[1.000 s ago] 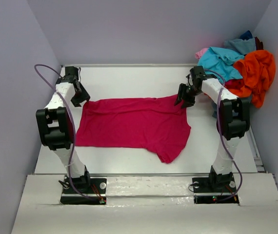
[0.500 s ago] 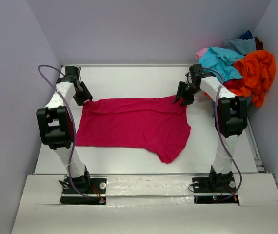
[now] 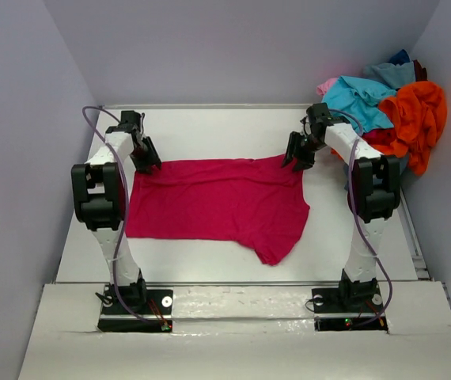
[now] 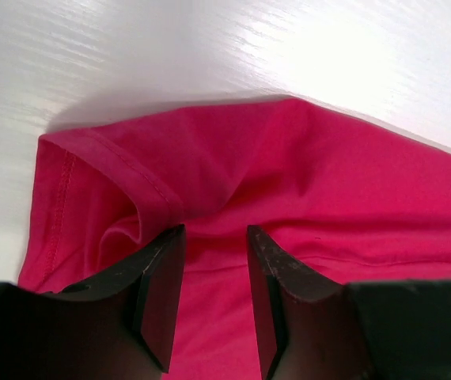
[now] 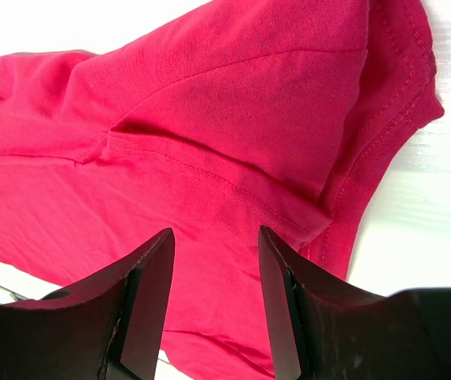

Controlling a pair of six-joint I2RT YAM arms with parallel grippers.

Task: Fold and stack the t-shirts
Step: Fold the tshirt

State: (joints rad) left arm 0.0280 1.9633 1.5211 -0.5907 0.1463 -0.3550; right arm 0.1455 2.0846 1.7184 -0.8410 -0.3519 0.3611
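Note:
The t-shirt's folded flap point(image 4: 140, 170) sticks up at the corner by the robot's left gripper, so next the left gripper moves back to the t-shirt's far edge point(image 4: 186, 115) and straightens the corner first.
A crimson-magenta t-shirt point(image 3: 217, 202) lies spread flat on the white table, one sleeve pointing to the near right. My left gripper point(image 3: 148, 161) hovers over its far left corner. In the left wrist view this gripper point(image 4: 214, 237) is open, with a folded hem of the t-shirt point(image 4: 115, 166) just ahead and cloth showing through the gap. My right gripper point(image 3: 297, 161) is at the far right corner. It too stands open point(image 5: 215, 237) above the t-shirt point(image 5: 233, 103), near the sleeve seam. Neither gripper pinches any cloth.
A heap of t-shirts sits at the back right: orange point(image 3: 415, 119), turquoise point(image 3: 356, 99), pink point(image 3: 327, 84), dark blue point(image 3: 400, 57). Lilac walls close in the table point(image 3: 210, 127) on the left, back and right. The arm bases stand at the near edge.
My left arm has swung right, bringing its gripper over the shirt's far left corner, and its jaws have narrowed a little. The right gripper has edged slightly toward the back.

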